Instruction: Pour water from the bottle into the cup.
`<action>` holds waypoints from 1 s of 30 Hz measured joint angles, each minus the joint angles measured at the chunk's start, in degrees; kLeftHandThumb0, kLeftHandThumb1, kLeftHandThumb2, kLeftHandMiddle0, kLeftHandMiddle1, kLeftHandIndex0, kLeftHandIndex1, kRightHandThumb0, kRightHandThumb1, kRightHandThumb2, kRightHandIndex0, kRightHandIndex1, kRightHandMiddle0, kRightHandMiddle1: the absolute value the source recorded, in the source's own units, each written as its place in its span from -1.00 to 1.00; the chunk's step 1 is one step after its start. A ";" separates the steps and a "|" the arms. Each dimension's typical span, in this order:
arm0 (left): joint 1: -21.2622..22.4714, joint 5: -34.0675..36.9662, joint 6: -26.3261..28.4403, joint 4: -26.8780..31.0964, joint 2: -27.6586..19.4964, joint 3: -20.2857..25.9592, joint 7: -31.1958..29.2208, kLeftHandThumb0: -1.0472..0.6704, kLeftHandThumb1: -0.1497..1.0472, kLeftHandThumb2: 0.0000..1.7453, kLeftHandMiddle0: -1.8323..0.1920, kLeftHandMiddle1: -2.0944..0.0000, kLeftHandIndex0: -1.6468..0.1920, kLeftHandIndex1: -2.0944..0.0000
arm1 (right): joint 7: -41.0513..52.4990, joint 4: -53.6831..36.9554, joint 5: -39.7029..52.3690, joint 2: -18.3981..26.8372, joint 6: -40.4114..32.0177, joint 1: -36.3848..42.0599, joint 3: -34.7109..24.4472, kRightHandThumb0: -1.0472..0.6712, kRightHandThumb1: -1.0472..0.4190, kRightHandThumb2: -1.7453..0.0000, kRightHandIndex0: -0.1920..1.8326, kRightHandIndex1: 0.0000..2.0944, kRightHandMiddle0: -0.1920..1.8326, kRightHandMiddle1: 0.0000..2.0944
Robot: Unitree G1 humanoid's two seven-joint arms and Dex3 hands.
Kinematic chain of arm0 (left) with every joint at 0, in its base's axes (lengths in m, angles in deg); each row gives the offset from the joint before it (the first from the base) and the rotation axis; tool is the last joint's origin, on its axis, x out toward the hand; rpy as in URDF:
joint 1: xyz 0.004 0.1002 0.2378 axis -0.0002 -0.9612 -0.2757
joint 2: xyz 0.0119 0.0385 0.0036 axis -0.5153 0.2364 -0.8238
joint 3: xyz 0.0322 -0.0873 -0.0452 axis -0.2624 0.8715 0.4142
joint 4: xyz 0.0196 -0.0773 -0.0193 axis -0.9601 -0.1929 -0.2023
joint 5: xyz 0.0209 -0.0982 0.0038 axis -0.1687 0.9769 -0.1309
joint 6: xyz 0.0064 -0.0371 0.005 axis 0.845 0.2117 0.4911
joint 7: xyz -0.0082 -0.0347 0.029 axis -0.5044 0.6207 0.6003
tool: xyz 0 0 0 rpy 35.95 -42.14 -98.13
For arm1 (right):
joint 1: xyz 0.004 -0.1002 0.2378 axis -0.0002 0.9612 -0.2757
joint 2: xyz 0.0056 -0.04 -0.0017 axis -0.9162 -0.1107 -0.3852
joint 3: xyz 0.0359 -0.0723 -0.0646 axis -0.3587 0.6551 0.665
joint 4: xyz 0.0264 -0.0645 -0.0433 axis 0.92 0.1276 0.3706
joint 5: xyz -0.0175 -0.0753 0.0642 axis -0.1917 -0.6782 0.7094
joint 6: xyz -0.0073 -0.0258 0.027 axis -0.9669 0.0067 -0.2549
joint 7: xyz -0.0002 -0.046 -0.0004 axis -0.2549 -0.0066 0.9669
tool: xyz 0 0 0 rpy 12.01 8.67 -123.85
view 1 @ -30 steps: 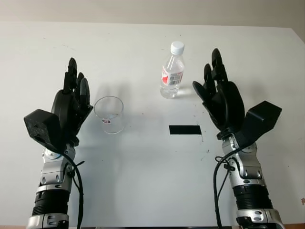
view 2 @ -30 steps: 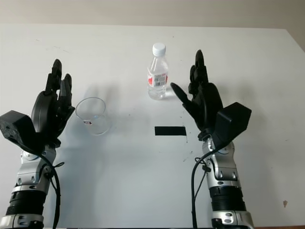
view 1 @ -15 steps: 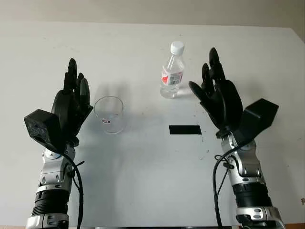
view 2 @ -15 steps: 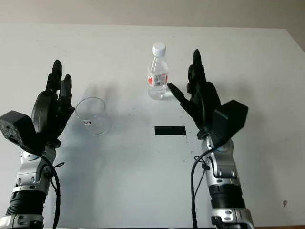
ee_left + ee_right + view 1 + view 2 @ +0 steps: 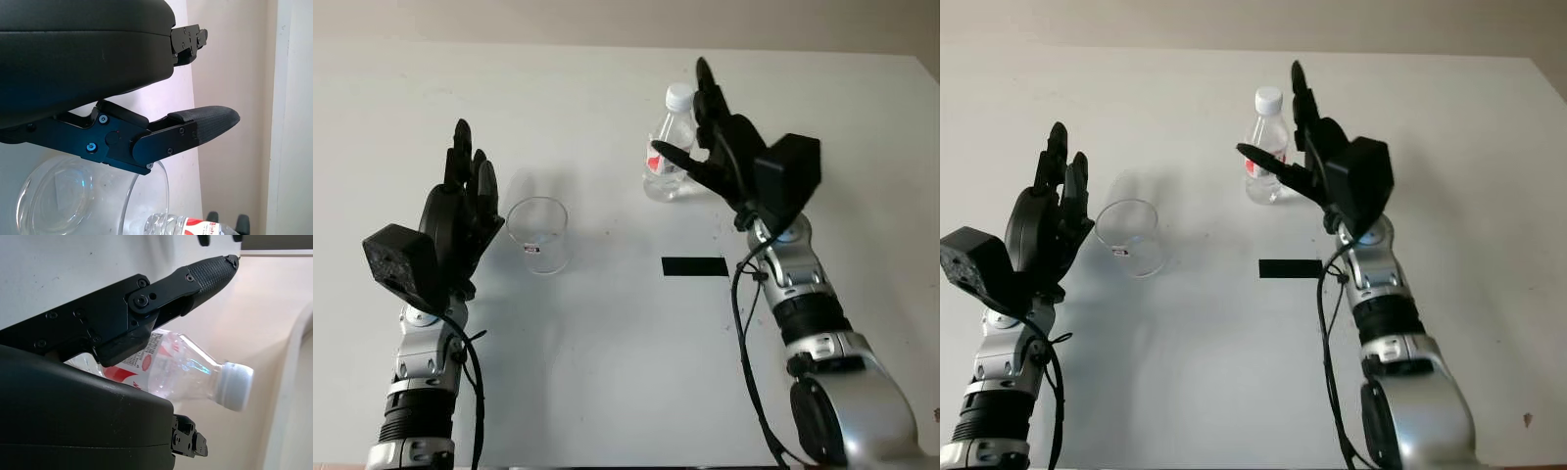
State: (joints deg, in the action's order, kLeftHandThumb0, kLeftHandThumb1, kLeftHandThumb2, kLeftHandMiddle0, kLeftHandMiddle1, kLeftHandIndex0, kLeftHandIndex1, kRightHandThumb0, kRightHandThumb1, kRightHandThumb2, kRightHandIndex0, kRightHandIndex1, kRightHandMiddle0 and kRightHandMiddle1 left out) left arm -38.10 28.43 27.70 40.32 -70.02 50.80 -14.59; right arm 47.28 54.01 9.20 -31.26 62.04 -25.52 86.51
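My gripper will tilt the bottle (image 5: 668, 162), and the bottle should stay closed and leave the cup empty then, because the white cap (image 5: 679, 96) is on the bottle's neck.
A clear plastic water bottle (image 5: 666, 162) with a white cap and a red label stands upright at the far middle of the white table (image 5: 607, 372). My right hand (image 5: 690, 122) is open and right beside it. The thumb reaches across the front of the label and the fingers stand up beside the cap. In the right wrist view the bottle (image 5: 186, 369) lies between thumb and palm, ungrasped. A clear empty cup (image 5: 538, 235) stands left of centre. My left hand (image 5: 470, 181) is open, upright just left of the cup (image 5: 73, 200), apart from it.
A black tape rectangle (image 5: 693, 265) lies flat on the table in front of the bottle, right of the cup. The table's far edge (image 5: 509, 44) runs behind the bottle, with a beige wall beyond it.
My right hand has moved forward and to the left, from beside the tape up to the bottle, and its thumb now crosses the label. The left hand, cup and bottle have not moved.
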 measured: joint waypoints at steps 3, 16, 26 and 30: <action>0.00 0.01 -0.04 -0.01 0.00 0.00 0.01 -0.63 1.00 -0.22 0.91 0.95 0.94 0.94 | 1.34 4.23 0.15 -0.03 0.72 -2.12 -0.02 -0.91 -0.84 0.94 -1.00 -1.00 -1.00 -1.00; 0.01 0.25 -0.02 -0.01 0.00 0.09 0.17 -0.64 1.00 -0.23 0.91 0.95 0.94 0.95 | 5.22 15.84 4.17 -2.79 1.33 -7.39 -2.77 -0.77 -0.83 0.94 -1.00 -1.00 -1.00 -1.00; 0.24 0.10 -0.26 -0.50 0.02 0.01 0.56 -0.64 1.00 -0.23 0.91 0.95 0.94 0.95 | 5.27 16.87 7.79 -6.93 3.00 -9.60 -5.95 -0.22 -0.77 0.94 -0.99 0.68 -0.98 0.70; 0.27 -0.01 -0.29 -0.56 0.07 -0.06 0.85 -0.64 1.00 -0.23 0.91 0.95 0.94 0.95 | 4.61 17.59 6.45 -6.89 3.51 -11.11 -5.56 -0.16 -0.78 0.94 -0.78 0.98 -0.75 0.98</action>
State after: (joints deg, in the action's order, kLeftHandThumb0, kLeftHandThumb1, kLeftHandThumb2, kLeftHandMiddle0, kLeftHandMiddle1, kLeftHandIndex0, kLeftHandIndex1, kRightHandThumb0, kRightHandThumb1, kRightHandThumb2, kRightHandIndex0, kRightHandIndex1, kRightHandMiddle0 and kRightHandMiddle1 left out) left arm -37.83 28.41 27.41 39.76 -69.94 50.74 -13.73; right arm 51.89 71.61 15.65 -38.15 65.55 -36.62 80.94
